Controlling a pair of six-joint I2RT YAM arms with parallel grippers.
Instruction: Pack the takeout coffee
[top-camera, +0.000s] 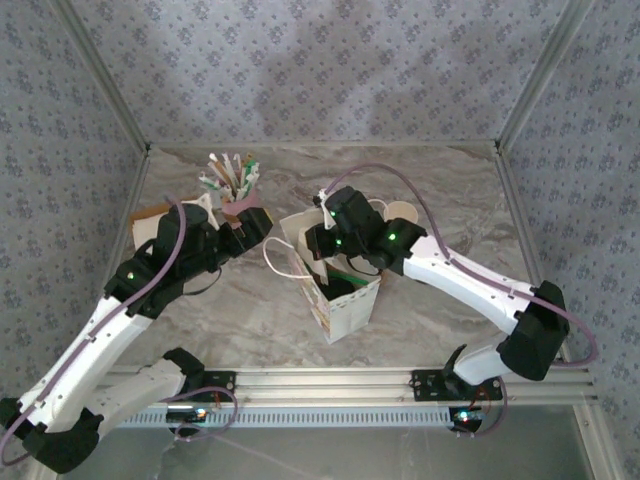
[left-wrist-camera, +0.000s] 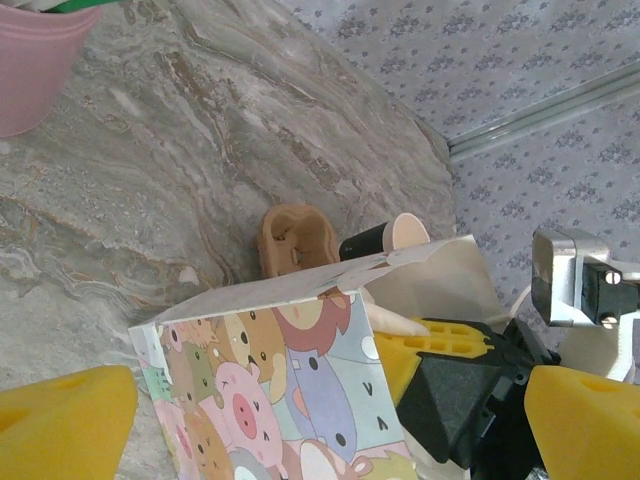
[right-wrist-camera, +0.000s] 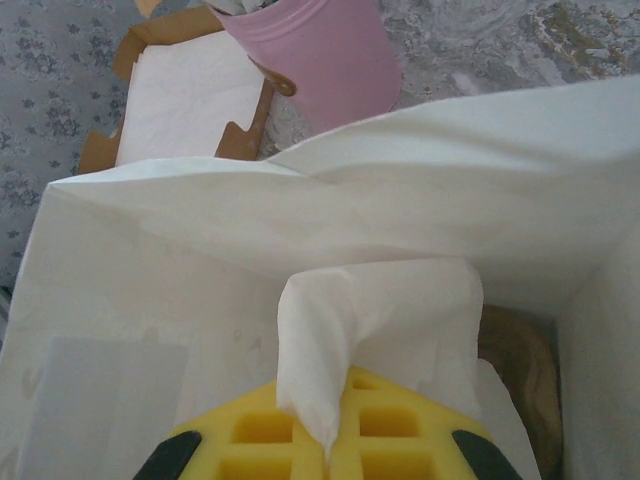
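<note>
My right gripper is holding the white napkin (right-wrist-camera: 385, 325), which hangs within the paper bag's white sides. My right gripper should keep lowering the napkin until it sits deep inside the bag (top-camera: 338, 284), and then let go.
My right gripper (top-camera: 325, 245) is shut on a white napkin (right-wrist-camera: 380, 320) and hangs in the mouth of the paper bag (top-camera: 345, 305), whose white inside (right-wrist-camera: 150, 300) surrounds it. Low in the bag's right corner lies a tan-brown shape (right-wrist-camera: 520, 370); I cannot tell whether it is the takeout coffee. The left wrist view shows the bag's cartoon-animal side (left-wrist-camera: 280, 390) with the right gripper's yellow fingers (left-wrist-camera: 445, 345) and the napkin (left-wrist-camera: 400, 325) behind its rim. My left gripper (left-wrist-camera: 320, 440) stands open, facing that side, left of the bag (top-camera: 250, 225).
A pink cup of straws (top-camera: 235, 185) stands behind the left gripper, and a cardboard tray of napkins (top-camera: 150, 215) lies at the left. Behind the bag are a dark-walled cup (left-wrist-camera: 385, 238) and a tan cardboard piece (left-wrist-camera: 295, 240). Patterned walls enclose the table.
</note>
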